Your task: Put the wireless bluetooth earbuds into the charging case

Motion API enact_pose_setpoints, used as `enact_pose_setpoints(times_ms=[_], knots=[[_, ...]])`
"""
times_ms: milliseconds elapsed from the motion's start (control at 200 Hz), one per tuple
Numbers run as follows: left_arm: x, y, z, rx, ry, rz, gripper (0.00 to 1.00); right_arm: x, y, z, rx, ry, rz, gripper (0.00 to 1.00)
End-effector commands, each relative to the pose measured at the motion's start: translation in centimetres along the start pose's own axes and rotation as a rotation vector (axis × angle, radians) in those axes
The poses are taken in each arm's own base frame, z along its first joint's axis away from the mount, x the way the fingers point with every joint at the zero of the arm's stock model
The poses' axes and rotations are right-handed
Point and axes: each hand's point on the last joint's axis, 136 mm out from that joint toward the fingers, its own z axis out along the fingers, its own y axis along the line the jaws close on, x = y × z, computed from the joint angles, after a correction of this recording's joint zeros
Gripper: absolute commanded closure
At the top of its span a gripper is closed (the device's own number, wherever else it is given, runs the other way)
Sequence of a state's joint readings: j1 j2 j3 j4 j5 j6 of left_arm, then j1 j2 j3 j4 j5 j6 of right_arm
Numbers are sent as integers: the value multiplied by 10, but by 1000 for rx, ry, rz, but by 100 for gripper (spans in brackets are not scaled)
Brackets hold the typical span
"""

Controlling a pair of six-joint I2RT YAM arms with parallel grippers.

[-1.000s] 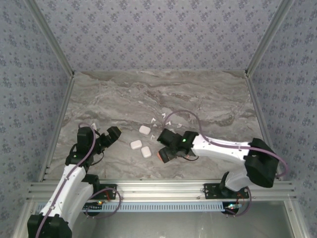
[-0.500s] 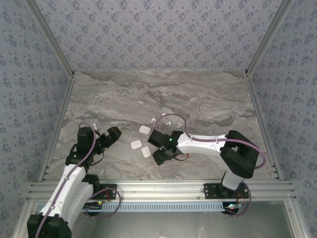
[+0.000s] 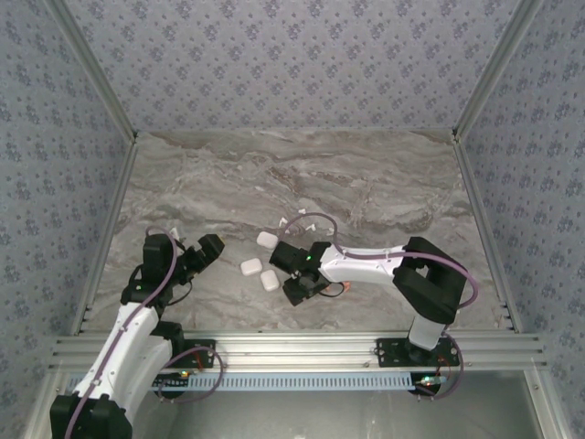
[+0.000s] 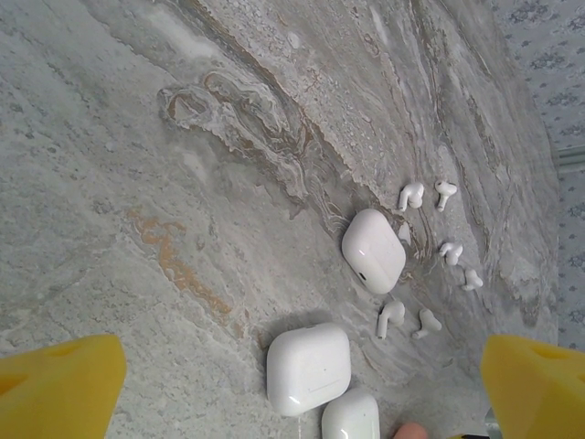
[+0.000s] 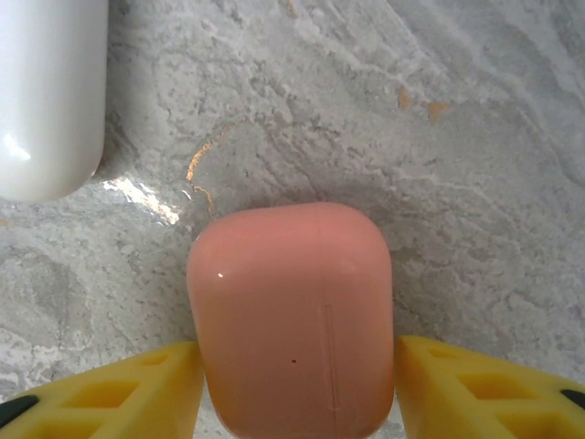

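Observation:
My right gripper is full with the closed pink charging case (image 5: 291, 315), so next my left gripper takes the case (image 5: 249, 274) first to leave my right gripper free for the lid and earbuds.
A pink charging case (image 5: 291, 320) lies closed on the marble, and my right gripper (image 5: 292, 389) is shut on it, one yellow finger (image 5: 119, 393) against each side. In the top view that gripper (image 3: 298, 291) sits low, just right of three closed white cases (image 3: 267, 240) (image 3: 250, 267) (image 3: 270, 281). Several white earbuds (image 4: 411, 194) (image 4: 451, 251) (image 4: 391, 315) lie loose beyond the cases, and a few earbuds (image 3: 282, 222) show behind the right arm. My left gripper (image 4: 300, 384) (image 3: 208, 247) is open and empty, left of the white cases (image 4: 309, 368) and apart from them.
A white case (image 5: 50, 91) lies close to the pink one on its upper left. Patterned walls and metal rails (image 3: 110, 229) box in the marble table (image 3: 366, 174). The right arm's cable (image 3: 315, 219) loops over the earbud area.
The right arm has folded in and carried its gripper slightly left toward the white cases, and its fingers have narrowed onto the pink case. The left arm has stayed still.

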State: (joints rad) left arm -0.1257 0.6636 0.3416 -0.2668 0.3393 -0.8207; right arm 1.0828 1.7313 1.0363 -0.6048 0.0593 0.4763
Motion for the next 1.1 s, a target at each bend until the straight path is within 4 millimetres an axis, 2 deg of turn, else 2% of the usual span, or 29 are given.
enact_pose_setpoints(times_ms=[0,85,270,370,390,545,695,790,934,1099], knots=[[-8,-27,-8,67,10,39,1,-2,0,-2,13,-6,-13,45],[-10,-37,-9,94,25,56,1,-4,-4,-8,26,-37,-22,50],[-13,-61,-11,156,58,81,1,-11,-14,-29,47,-118,-57,53],[-15,-79,-14,205,79,102,1,-17,-24,-49,70,-192,-81,53],[-14,-83,-15,217,86,109,1,-24,-24,-54,63,-233,-82,53],[-8,-127,-22,344,166,182,4,-42,-33,-100,37,-448,-140,53],[6,-174,-30,478,275,276,9,-57,-40,-155,22,-696,-224,53],[19,-204,-38,571,329,346,11,-61,-45,-181,38,-800,-298,53],[40,-237,-45,667,394,440,14,-61,-49,-208,66,-870,-388,53],[65,-259,-43,719,468,503,18,-59,-48,-221,62,-907,-442,53]])
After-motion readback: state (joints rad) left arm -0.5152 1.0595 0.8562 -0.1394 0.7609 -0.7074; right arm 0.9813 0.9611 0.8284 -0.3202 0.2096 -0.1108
